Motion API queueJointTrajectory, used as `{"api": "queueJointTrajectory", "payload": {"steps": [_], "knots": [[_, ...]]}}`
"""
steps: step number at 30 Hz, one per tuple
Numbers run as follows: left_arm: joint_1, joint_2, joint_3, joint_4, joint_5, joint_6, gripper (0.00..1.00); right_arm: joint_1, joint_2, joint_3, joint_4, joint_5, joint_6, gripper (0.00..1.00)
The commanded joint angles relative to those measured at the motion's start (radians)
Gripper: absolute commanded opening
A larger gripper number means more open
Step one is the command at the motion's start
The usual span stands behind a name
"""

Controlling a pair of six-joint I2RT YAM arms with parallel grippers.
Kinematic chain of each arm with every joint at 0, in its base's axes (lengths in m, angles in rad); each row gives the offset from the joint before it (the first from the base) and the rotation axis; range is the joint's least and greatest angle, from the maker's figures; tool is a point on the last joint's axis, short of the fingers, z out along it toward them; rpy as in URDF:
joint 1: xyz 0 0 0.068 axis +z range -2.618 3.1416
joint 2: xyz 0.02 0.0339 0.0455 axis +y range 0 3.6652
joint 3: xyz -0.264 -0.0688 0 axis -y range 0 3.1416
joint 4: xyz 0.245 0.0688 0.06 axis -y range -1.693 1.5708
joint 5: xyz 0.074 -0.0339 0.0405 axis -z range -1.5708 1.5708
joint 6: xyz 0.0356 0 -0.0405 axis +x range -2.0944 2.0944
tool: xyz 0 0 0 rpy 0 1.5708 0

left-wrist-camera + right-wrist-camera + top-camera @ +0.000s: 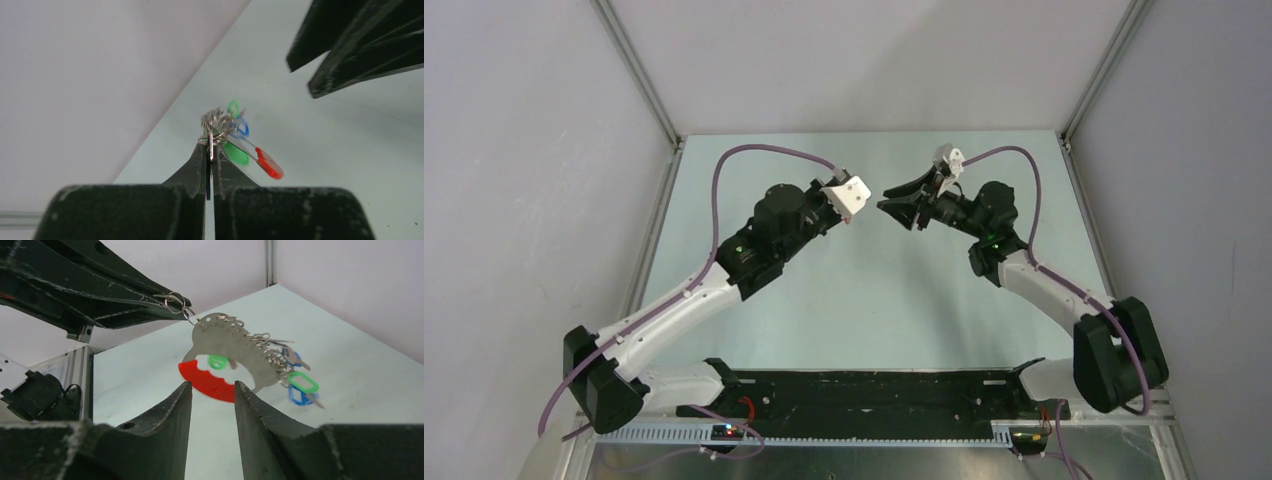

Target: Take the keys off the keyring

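The small silver ring point(175, 303) lies away from my right gripper's open tips facing the red keyring, so my left gripper should turn and bring it to those tips.
My left gripper point(210, 150) is shut on a thin flat key, with a small silver ring point(211, 141) through it, at the top of the bunch and holds it in the air. From that ring point(176, 301) hangs a curved silver plate point(230, 342). Along the plate's edge are several small rings with the keys point(295, 371), which carry green and blue tags. A red grip point(207, 382) shows as an arc along the plate's lower edge. My right gripper point(212, 385) is open, its tips just short of the red arc with nothing between them. In the left wrist view its fingers point(350, 45) hang above the bunch.
The pale green table point(864, 300) lies well below the hanging bunch. White walls with aluminium corner posts point(270, 262) close in the back and sides. The two wrists nearly meet at mid-table point(871, 205). Part of the left arm point(40, 395) is at the lower left of the right wrist view.
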Motion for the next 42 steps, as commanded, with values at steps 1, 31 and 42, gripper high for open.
{"api": "queueJointTrajectory", "payload": {"steps": [1,31,42], "knots": [[0.006,-0.008,-0.052,0.119,0.089,0.007,0.0,-0.003,0.088,0.058,0.245,-0.078,-0.006,0.41],[0.0,-0.139,-0.248,0.093,0.266,0.362,0.0,0.045,0.07,0.093,-0.106,-0.232,-0.43,0.5],[0.004,-0.163,-0.271,0.108,0.323,0.459,0.0,0.142,0.107,0.093,-0.132,-0.161,-0.555,0.43]]}}
